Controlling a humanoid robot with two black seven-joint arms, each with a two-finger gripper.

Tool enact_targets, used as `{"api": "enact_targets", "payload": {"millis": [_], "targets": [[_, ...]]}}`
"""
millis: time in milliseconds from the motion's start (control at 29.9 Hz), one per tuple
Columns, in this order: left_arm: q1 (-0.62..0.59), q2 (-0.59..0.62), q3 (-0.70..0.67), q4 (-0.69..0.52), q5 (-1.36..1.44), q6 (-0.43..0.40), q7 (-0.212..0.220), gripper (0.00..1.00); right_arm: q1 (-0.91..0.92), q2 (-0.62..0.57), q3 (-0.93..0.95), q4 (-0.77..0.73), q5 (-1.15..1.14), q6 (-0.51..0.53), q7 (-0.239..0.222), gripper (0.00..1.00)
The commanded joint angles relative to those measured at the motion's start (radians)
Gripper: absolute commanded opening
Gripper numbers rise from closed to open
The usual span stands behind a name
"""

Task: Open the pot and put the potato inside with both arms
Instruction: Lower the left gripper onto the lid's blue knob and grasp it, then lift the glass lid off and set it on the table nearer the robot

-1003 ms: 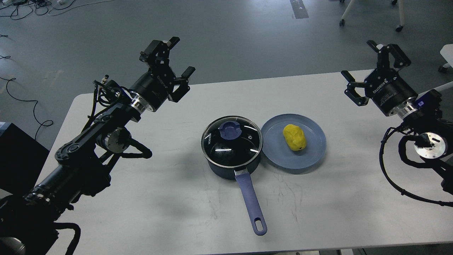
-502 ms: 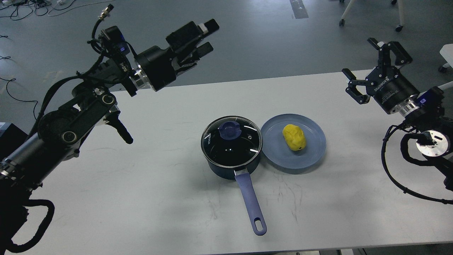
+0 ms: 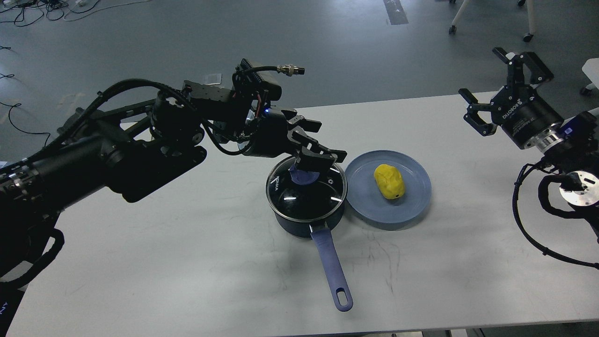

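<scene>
The glass lid [image 3: 289,194] shows only an even dark through it, so the robot should expect an empty pot [image 3: 293,225] when it lifts the lid by its blue knob.
The dark navy pot [image 3: 291,227] stands at the table's middle with its glass lid [image 3: 306,201] on. Its periwinkle handle [image 3: 330,267] points toward me. My left gripper [image 3: 318,149] reaches in from the left and hovers right over the lid's blue knob [image 3: 301,177], partly hiding it. Its fingers are spread and I cannot see them touching the knob. The yellow potato [image 3: 389,181] lies on a round blue plate [image 3: 374,214] just right of the pot. My right gripper [image 3: 486,77] is open and empty, raised above the table's far right edge, well away from the potato.
The white table [image 3: 187,262] carries only the pot and the plate. My left arm spans the table's left half, above it. Beyond the far edge is grey floor with cables [image 3: 28,11] at top left and chair legs [image 3: 529,28] at top right.
My left arm has swung from high at the far left down and right, bringing its gripper over the lid knob. My right gripper has drifted slightly up and right. Pot and potato have not moved.
</scene>
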State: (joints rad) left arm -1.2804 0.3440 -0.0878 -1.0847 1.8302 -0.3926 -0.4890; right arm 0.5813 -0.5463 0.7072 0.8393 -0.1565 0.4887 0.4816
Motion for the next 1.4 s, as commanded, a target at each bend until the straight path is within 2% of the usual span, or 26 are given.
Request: {"api": "enact_targets", "payload": {"millis": [0,167,669,769,870,903,936,970,1003,1104,1171,1371], "targets": [[0.006,-0.026,0.026,0.019,0.060,0.001,0.000,0.98,-0.001,0.000,0.000,0.000,0.000,0.000,0.000,1.00],[0.024,-0.026,0.071,0.040,0.066,0.009,0.000,0.98,-0.001,0.000,0.002,0.000,0.000,0.000,0.000,1.00],[0.093,-0.026,0.074,0.106,0.066,0.020,0.000,0.98,-0.004,0.000,0.000,0.000,0.000,0.000,0.000,1.00],[0.093,-0.026,0.074,0.106,0.066,0.020,0.000,0.95,-0.004,0.000,0.000,0.000,-0.002,0.000,0.000,1.00],[0.093,-0.025,0.074,0.106,0.066,0.020,0.000,0.82,-0.004,0.000,0.000,0.000,-0.002,0.000,0.000,1.00],[0.093,-0.026,0.074,0.106,0.066,0.020,0.000,0.69,-0.004,0.000,-0.002,0.000,-0.002,0.000,0.000,1.00],[0.093,-0.026,0.074,0.106,0.066,0.020,0.000,0.69,-0.004,0.000,-0.002,0.000,-0.002,0.000,0.000,1.00],[0.092,-0.025,0.074,0.106,0.067,0.018,0.000,0.50,-0.006,0.000,-0.002,0.000,-0.002,0.000,0.000,1.00],[0.092,-0.025,0.074,0.106,0.067,0.018,0.000,0.38,-0.006,0.002,0.000,0.000,-0.003,0.000,0.000,1.00],[0.087,-0.025,0.072,0.103,0.067,0.018,0.000,0.25,-0.006,0.000,-0.002,0.000,-0.003,0.000,0.000,1.00],[0.085,-0.025,0.072,0.103,0.069,0.018,0.000,0.23,-0.006,0.000,-0.002,0.000,-0.003,0.000,0.000,1.00],[0.044,0.021,0.066,0.066,0.067,0.020,0.000,0.25,-0.008,0.000,-0.002,0.001,-0.003,0.000,0.000,1.00]]}}
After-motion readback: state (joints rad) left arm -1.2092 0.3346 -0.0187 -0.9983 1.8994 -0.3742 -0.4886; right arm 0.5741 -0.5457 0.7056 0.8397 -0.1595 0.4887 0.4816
